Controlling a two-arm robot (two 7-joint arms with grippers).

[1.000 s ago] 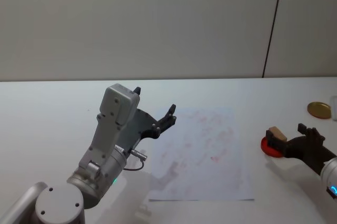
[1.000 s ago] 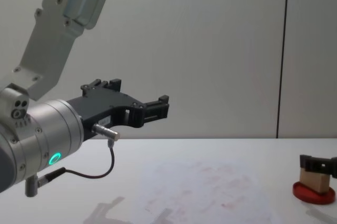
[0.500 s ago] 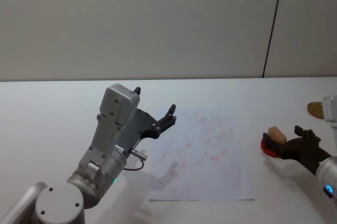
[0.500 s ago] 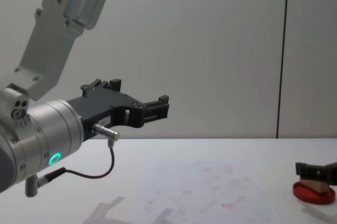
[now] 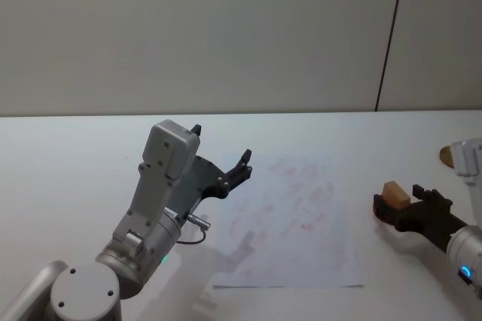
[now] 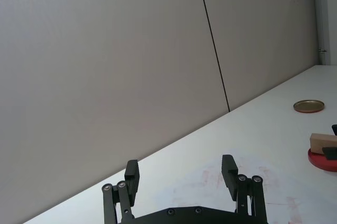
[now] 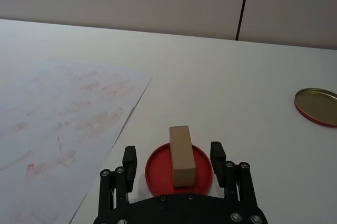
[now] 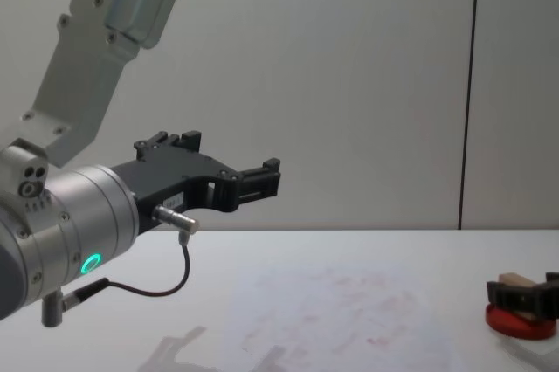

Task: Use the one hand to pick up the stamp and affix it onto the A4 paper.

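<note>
The stamp [image 7: 182, 156] is standing on top of the wide, flat red ink pad [image 7: 159, 170]. The stamp will come away and the ink pad will stay behind when I lift.
The stamp [image 7: 180, 154], a small tan wooden block, lies on a round red ink pad [image 7: 158, 174] to the right of the A4 paper [image 5: 294, 223]. My right gripper [image 7: 174, 154] is open, with one finger on each side of the stamp and a gap to each finger. The same stamp [image 5: 395, 191] and right gripper [image 5: 405, 202] sit at the table's right side, and low in the chest view's right corner as stamp [image 8: 514, 283] and gripper [image 8: 524, 298]. My left gripper [image 5: 222, 146] hangs open in the air over the paper's left edge, holding nothing.
A gold round lid [image 7: 317, 106] lies on the table beyond the ink pad, to its right. The A4 paper [image 7: 63, 113] carries faint red stamp marks. The white tabletop [image 5: 75, 155] stretches to the wall behind.
My right gripper has sunk lower around the stamp and moved slightly to the left; its white arm link has come further into the head view. The left arm has not moved.
</note>
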